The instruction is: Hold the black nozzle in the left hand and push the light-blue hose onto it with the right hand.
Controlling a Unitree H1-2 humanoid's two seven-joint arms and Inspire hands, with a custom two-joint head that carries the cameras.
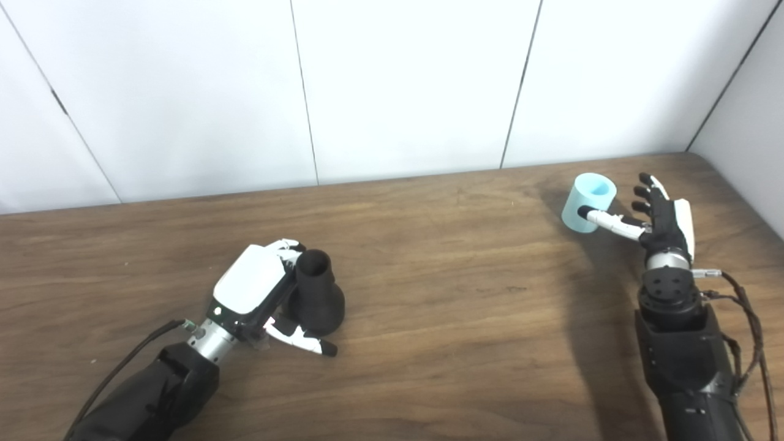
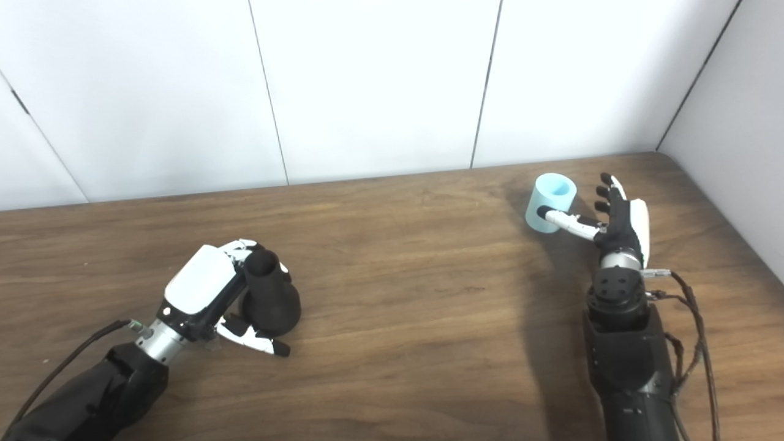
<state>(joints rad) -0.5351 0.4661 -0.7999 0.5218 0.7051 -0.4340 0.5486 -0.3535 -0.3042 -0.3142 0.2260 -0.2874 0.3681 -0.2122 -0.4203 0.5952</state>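
Observation:
The black nozzle's narrow neck spreads out into a wide base, so the light-blue hose will stop above that base when the robot pushes the hose down.
The black nozzle stands upright on the wooden table, narrow mouth up, at the left. My left hand is pressed against its left side. The fingers curl by the neck, and the thumb lies stretched along the table in front of the base, not clamped. The light-blue hose piece, a short open tube, stands far right near the back edge. My right hand is open just right of it, fingers spread upward, and the thumb tip touches the hose's front side.
White wall panels run behind the table, and a side wall closes the right corner. The table's right edge passes close to my right arm. Cables hang from both forearms.

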